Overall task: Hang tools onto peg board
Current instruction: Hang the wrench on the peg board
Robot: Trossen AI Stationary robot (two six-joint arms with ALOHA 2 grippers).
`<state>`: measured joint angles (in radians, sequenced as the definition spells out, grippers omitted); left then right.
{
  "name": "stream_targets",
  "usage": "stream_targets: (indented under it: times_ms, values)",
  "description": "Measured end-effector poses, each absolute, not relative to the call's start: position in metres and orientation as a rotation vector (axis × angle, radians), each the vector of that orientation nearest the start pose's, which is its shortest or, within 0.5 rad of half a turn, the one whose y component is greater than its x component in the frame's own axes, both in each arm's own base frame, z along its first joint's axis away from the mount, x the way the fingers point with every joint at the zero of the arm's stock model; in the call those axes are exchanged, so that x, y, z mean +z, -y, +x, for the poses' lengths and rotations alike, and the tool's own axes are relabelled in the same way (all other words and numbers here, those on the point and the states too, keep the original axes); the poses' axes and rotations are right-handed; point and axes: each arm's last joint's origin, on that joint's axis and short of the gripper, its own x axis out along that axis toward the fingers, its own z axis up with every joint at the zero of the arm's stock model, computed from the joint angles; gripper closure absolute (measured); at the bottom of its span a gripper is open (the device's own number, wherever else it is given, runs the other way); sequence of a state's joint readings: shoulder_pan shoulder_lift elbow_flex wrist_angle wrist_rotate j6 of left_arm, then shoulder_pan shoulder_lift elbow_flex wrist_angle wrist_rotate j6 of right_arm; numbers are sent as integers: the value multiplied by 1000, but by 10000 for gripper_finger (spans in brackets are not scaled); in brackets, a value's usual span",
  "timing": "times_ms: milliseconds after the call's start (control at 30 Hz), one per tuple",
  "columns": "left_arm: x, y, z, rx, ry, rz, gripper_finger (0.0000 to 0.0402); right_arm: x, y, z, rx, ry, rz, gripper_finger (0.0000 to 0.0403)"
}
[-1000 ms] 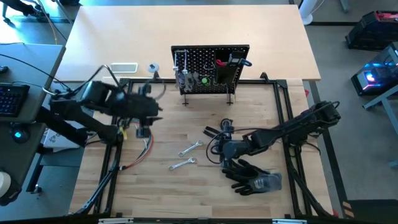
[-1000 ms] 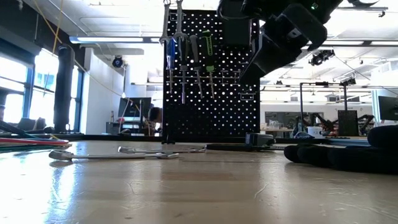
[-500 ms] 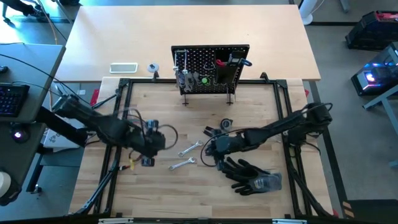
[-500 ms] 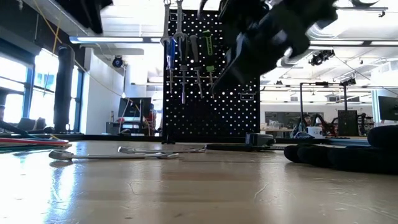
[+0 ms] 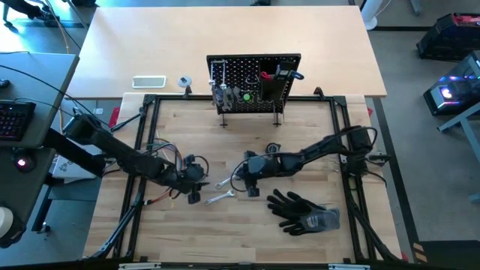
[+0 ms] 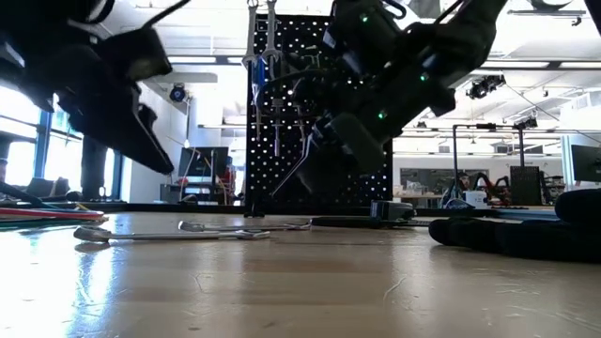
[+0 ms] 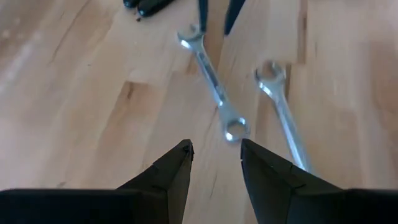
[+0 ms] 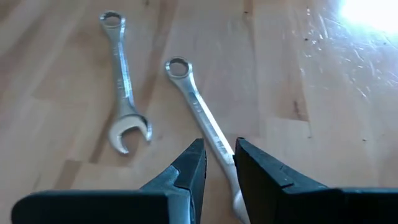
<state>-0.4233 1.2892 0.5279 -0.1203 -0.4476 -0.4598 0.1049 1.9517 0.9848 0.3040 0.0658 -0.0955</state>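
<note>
The farther wrench (image 8: pixel 210 121) is lying flat under my right gripper. My left gripper should push down on the wrench's ring end (image 8: pixel 178 67) so that its open end tips up into my right gripper.
Two silver wrenches lie flat on the wooden table, the farther one (image 5: pixel 229 180) and the nearer one (image 5: pixel 220 198). My left gripper (image 5: pixel 195 191) hangs open just left of them, its fingertips (image 7: pixel 186 152) short of the farther wrench's ring end (image 7: pixel 235 129). My right gripper (image 5: pixel 244 181) comes from the right, open by a narrow gap (image 8: pixel 219 152), above that wrench's shaft (image 8: pixel 208 127) near its open end. In the low view both grippers are off the tabletop. The peg board (image 5: pixel 255 82) stands upright at the far middle with several tools hanging on it.
Black gloves (image 5: pixel 304 214) lie near the right gripper toward the near edge. Coloured wires (image 5: pixel 159 201) lie by the left arm. Black pliers (image 5: pixel 262 156) rest between the wrenches and the peg board. A black frame (image 5: pixel 341 150) borders the wooden work area.
My left gripper has dropped from high by the table's left side down and toward the near edge, ending low beside the wrenches. My right gripper has gone left and down, over the farther wrench. Both wrenches have stayed in place.
</note>
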Motion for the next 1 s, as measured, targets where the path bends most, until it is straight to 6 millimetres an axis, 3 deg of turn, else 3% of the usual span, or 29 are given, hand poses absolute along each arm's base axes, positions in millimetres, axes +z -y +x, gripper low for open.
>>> stream_targets:
  times_ms: [167, 667, 1000]
  values:
    - [140, 77, 205, 173, -619, -141, 268, 122, -31, 382, 71, -651, -148, 320]
    - [98, 74, 223, 176, -652, -152, 268, 122, -29, 383, 148, -644, -138, 306]
    - [92, 72, 225, 191, -663, -172, 268, 122, -28, 382, 148, -651, -149, 295]
